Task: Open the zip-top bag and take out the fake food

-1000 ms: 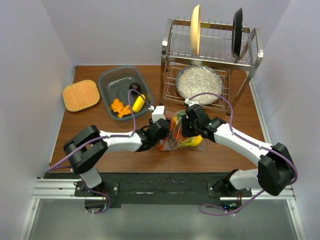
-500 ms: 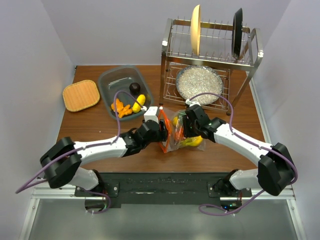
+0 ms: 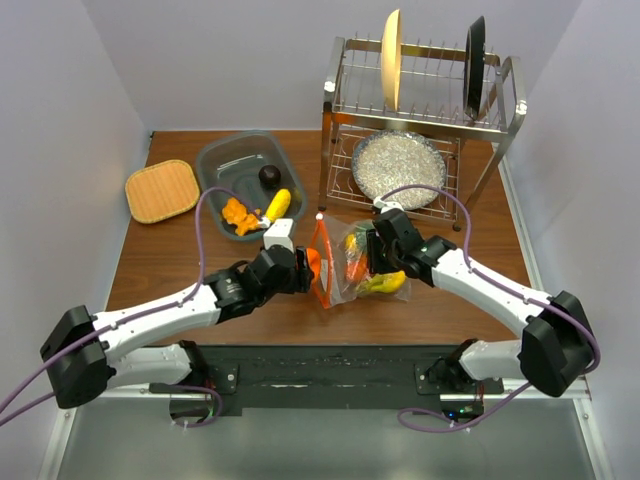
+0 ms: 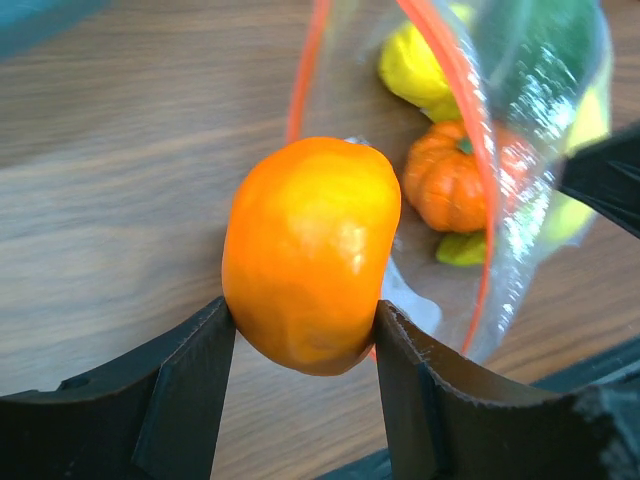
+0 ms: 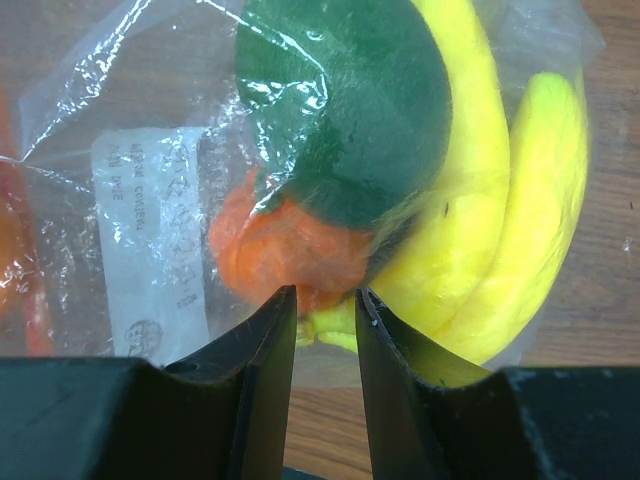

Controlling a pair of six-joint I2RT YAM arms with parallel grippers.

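My left gripper goes on to the grey tub before it lets go over its open bottom [image 3: 224,183], because the orange fruit [image 3: 314,262] is clear of the bag's opening.
The zip-top bag [image 3: 345,268] lies at mid-table, its orange-red mouth held up and open toward the left. My left gripper [image 3: 303,268] is shut on an orange fruit [image 4: 310,255], just outside the bag's mouth [image 4: 470,150]. Inside the bag, the left wrist view shows a small pumpkin [image 4: 450,185] and a lemon [image 4: 415,65]. My right gripper [image 3: 376,262] pinches the bag's far side. In its wrist view the jaws [image 5: 325,300] stand narrow on the plastic, in front of a banana bunch [image 5: 500,230], a green piece [image 5: 350,110] and an orange-red piece [image 5: 280,245].
A grey tub [image 3: 215,155] at the back left holds orange, yellow and dark pieces. A woven mat [image 3: 162,190] lies left of it. A metal dish rack [image 3: 420,100] with two upright plates stands at the back right, over a glittery silver plate [image 3: 398,168].
My left arm has pulled back to the left, drawing the orange fruit out of the bag's mouth. The right gripper keeps its hold and has not moved.
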